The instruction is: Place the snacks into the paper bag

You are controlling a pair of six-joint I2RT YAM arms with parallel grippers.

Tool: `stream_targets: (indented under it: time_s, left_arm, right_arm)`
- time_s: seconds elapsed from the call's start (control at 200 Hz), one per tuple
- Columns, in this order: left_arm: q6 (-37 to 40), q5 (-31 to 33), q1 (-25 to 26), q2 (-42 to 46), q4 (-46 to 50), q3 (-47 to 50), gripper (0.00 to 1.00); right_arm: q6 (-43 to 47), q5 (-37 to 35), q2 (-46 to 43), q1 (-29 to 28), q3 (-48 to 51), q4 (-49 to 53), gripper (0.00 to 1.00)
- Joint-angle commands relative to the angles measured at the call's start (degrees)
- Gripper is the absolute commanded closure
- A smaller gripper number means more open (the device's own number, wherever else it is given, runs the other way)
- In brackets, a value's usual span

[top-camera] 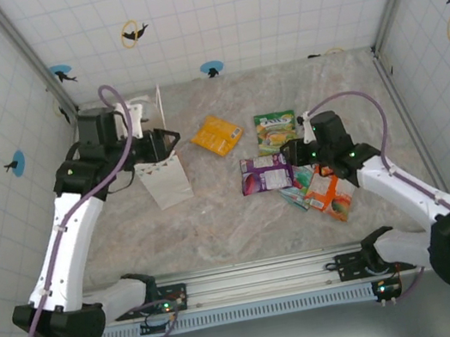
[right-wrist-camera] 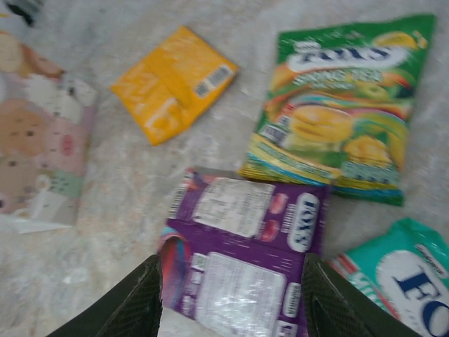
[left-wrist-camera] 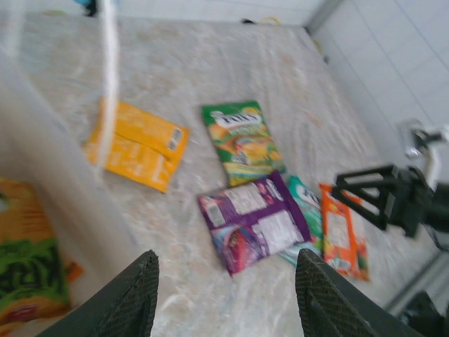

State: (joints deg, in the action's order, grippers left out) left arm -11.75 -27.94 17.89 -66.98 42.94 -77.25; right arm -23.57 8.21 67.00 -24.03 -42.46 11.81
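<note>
The purple packet [top-camera: 266,173] is under my right gripper and a long way from the paper bag [top-camera: 166,183], so next my right gripper picks the packet up and passes it to my left gripper.
The white paper bag [top-camera: 166,181] stands at the left; its wall [left-wrist-camera: 49,175] and a loop handle [left-wrist-camera: 109,77] are close in the left wrist view. An orange and green packet [left-wrist-camera: 27,275] shows inside the bag, through its open top. My left gripper [top-camera: 169,140] hovers open at the bag's rim, its fingers [left-wrist-camera: 130,298] empty. On the table lie an orange-yellow packet [top-camera: 217,135], a green one [top-camera: 276,131], a purple one [top-camera: 265,173], a teal one [top-camera: 298,196] and an orange one [top-camera: 331,198]. My right gripper [top-camera: 287,157] is open well above the purple packet [right-wrist-camera: 245,253], fingers [right-wrist-camera: 130,305] not yet around it.
Tiled walls close in the marble table on three sides. The arm bases and a metal rail [top-camera: 254,281] run along the near edge. Bare table lies between the bag and the purple packet. The bag's printed side [right-wrist-camera: 38,140] shows at the left of the right wrist view.
</note>
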Motion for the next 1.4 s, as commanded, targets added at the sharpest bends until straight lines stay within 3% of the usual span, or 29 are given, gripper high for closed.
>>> stream_targets:
  time_s: [0.0, 0.38, 0.831, 1.096, 1.391]
  left_arm:
    - [3.9, -10.7, -0.5, 1.1, -4.8, 2.0, 0.46]
    - [4.6, -15.3, -0.5, -0.1, -5.4, 4.5, 0.49]
    - [4.3, -15.2, -0.5, -0.9, -5.8, 4.1, 0.5]
    - [4.0, -16.1, -0.5, -1.3, -6.6, 3.5, 0.52]
    - [3.7, -16.6, -0.5, -0.8, -9.1, 4.2, 0.52]
  right_arm:
    - [-0.9, 3.3, 4.0, 2.6, -3.6, 5.5, 0.45]
    - [3.9, 18.7, 17.0, 8.0, -4.1, 3.9, 0.41]
    - [5.5, 25.7, 27.7, 8.9, -4.0, -5.1, 0.42]
    - [5.8, 28.4, 31.6, 8.9, -3.6, -8.0, 0.65]
    - [10.3, 29.3, 26.8, 8.9, -2.8, -8.3, 0.9]
